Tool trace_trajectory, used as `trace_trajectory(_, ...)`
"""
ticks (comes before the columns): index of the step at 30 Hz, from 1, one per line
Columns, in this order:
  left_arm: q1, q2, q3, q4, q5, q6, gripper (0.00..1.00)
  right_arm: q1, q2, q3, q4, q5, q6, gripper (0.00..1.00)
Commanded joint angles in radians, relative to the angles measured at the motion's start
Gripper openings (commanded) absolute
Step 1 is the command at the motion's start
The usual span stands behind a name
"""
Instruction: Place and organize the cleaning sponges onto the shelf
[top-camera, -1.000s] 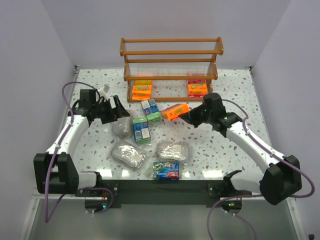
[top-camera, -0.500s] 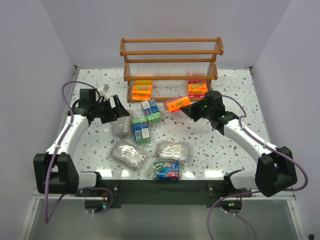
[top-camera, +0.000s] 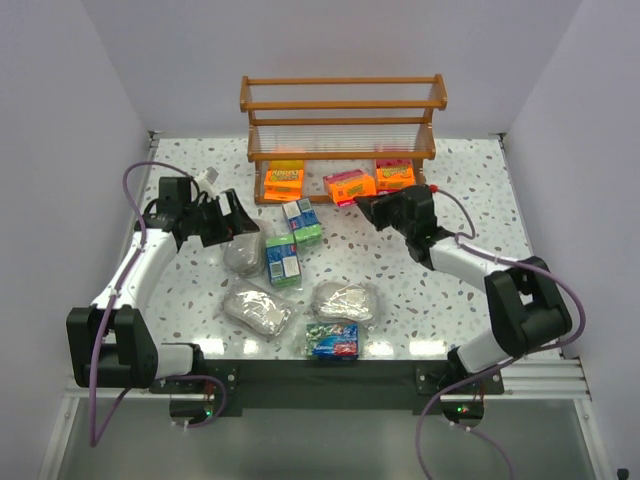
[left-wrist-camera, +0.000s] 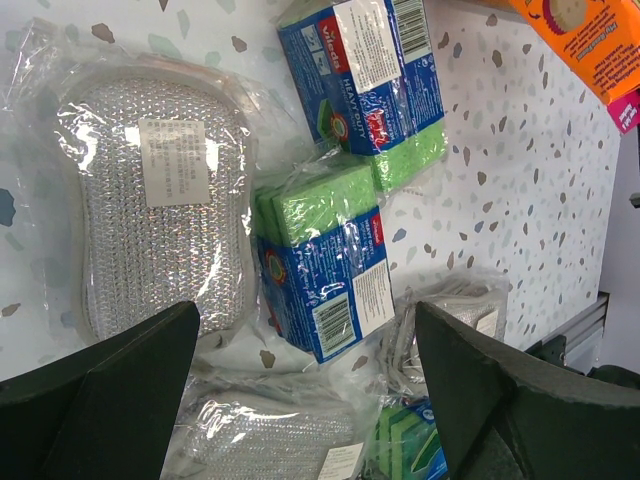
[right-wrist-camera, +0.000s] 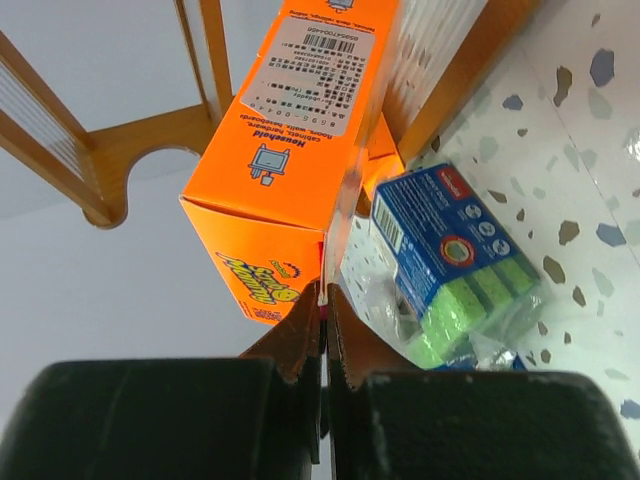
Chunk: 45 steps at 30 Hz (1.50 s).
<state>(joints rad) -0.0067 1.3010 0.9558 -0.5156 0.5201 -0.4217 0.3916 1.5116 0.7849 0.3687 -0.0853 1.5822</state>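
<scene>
The orange-and-pink pack is facing the open gap between the orange packs, so the robot's right gripper goes on sliding it in until it rests on the shelf's bottom level.
My right gripper is shut on the wrap edge of an orange-and-pink sponge pack, held at the front of the wooden shelf by its bottom tier. Two orange packs lie on that tier. My left gripper hangs open over a silvery pack, with nothing between its fingers. Green-and-blue packs and two more silvery packs lie on the table.
The speckled table is closed in by pale walls at the left, right and back. The shelf stands against the back wall. A green-and-blue pack lies to the left of my right gripper.
My right arm has carried the orange pack straight back to the shelf's bottom tier. The left arm has stayed still.
</scene>
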Motion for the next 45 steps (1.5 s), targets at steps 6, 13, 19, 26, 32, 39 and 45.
trace_trajectory(6,0.001,-0.008,0.038,-0.009,0.001,0.032,0.94,-0.003,0.177,0.062,0.225,0.082,0.035,0.0)
trace_trajectory(13,0.001,-0.008,0.044,-0.021,-0.005,0.038,0.94,0.001,0.303,0.123,0.242,0.125,0.035,0.0)
trace_trajectory(19,0.001,-0.002,0.041,-0.018,-0.009,0.038,0.94,0.013,0.354,0.162,0.182,0.142,0.065,0.0)
trace_trajectory(26,0.001,0.011,0.052,-0.02,-0.012,0.04,0.94,0.041,0.417,0.272,0.041,0.208,0.119,0.0)
trace_trajectory(32,0.001,0.014,0.054,-0.024,-0.014,0.041,0.94,0.055,0.47,0.329,-0.016,0.254,0.151,0.0)
trace_trajectory(39,0.001,0.015,0.061,-0.031,-0.014,0.044,0.94,0.059,0.501,0.352,-0.057,0.289,0.191,0.0)
trace_trajectory(45,0.001,0.023,0.069,-0.035,-0.011,0.043,0.94,0.064,0.533,0.375,-0.059,0.294,0.214,0.01)
